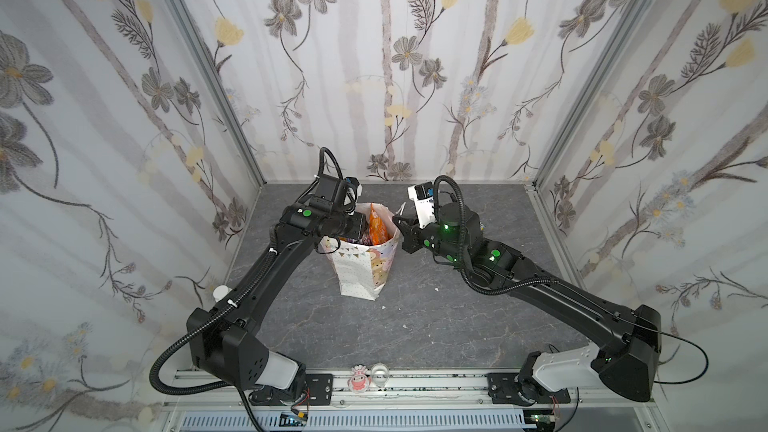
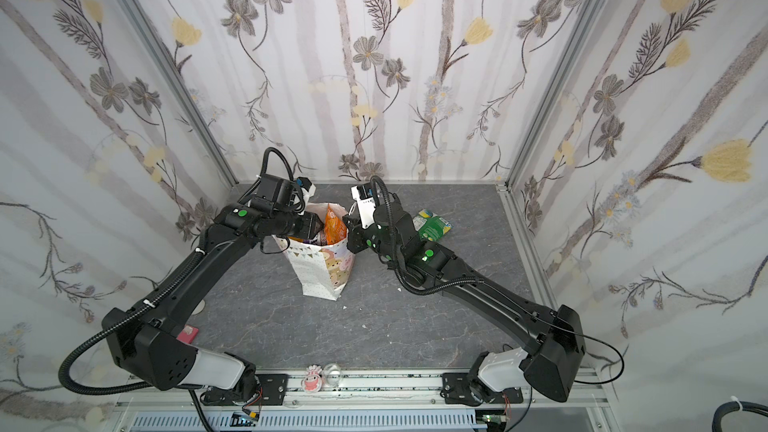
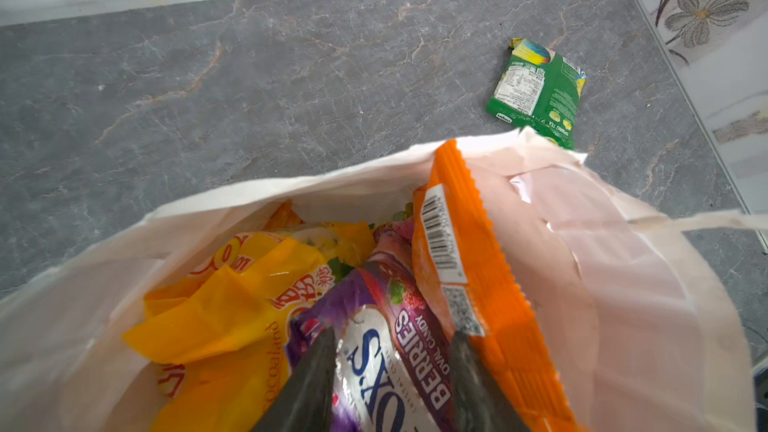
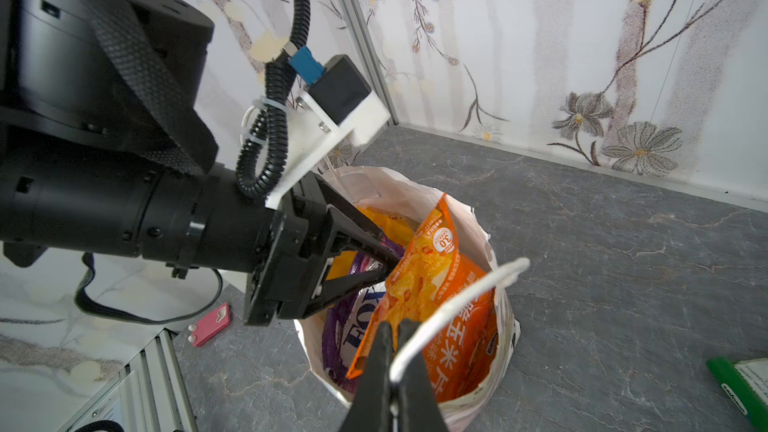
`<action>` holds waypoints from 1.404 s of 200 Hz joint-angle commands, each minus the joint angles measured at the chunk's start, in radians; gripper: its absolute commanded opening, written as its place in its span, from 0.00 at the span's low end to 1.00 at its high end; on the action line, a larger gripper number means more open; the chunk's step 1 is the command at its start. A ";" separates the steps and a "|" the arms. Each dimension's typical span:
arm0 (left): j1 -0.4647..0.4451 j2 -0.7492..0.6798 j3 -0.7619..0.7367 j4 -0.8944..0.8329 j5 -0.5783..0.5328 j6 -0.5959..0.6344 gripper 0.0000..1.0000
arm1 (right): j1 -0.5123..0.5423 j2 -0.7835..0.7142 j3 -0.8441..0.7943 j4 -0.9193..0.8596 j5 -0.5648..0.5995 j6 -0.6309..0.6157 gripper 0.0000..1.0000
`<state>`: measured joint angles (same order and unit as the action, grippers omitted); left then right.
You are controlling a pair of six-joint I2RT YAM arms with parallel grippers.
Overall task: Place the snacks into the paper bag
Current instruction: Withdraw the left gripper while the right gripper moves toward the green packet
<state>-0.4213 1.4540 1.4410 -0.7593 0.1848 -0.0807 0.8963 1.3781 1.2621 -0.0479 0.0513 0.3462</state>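
Note:
My left gripper is in the bag's opening (image 2: 321,212) and my right gripper is on the cord handle, so both should pull away before my right gripper takes the green packet (image 2: 433,226).
The white paper bag (image 1: 365,272) (image 2: 320,272) stands upright mid-table with its mouth open. Inside it are an orange chip bag (image 3: 478,251) (image 4: 449,297) standing against one wall, a purple FOX'S packet (image 3: 374,351) (image 4: 345,326) and a yellow packet (image 3: 232,305). My left gripper (image 3: 394,333) (image 1: 361,228) reaches into the mouth, its fingers part open on either side of the purple packet. At the bag's right rim my right gripper (image 4: 397,325) (image 1: 401,226) is shut on the white cord handle (image 4: 465,297). A green packet (image 3: 540,93) (image 2: 434,226) lies on the table behind the right arm.
A small pink object (image 4: 208,324) (image 2: 188,333) lies on the table near the left arm's base. A little figure (image 1: 359,380) and a clear cup (image 1: 380,376) sit on the front rail. Floral walls close in the left, back and right sides.

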 commanded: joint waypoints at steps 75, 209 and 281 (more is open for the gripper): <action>0.045 -0.038 0.190 -0.034 -0.226 0.036 0.71 | 0.013 -0.041 0.076 -0.064 0.027 -0.035 0.48; 0.461 -0.319 -0.223 0.330 0.030 -0.080 0.83 | -0.445 -0.316 -0.442 -0.203 0.097 0.116 0.55; 0.466 -0.325 -0.366 0.462 0.143 -0.073 0.78 | -0.690 0.022 -0.577 0.216 -0.313 0.176 0.56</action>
<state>0.0429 1.1282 1.0927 -0.3771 0.2825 -0.1574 0.2276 1.3361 0.6895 -0.0505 -0.1020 0.4961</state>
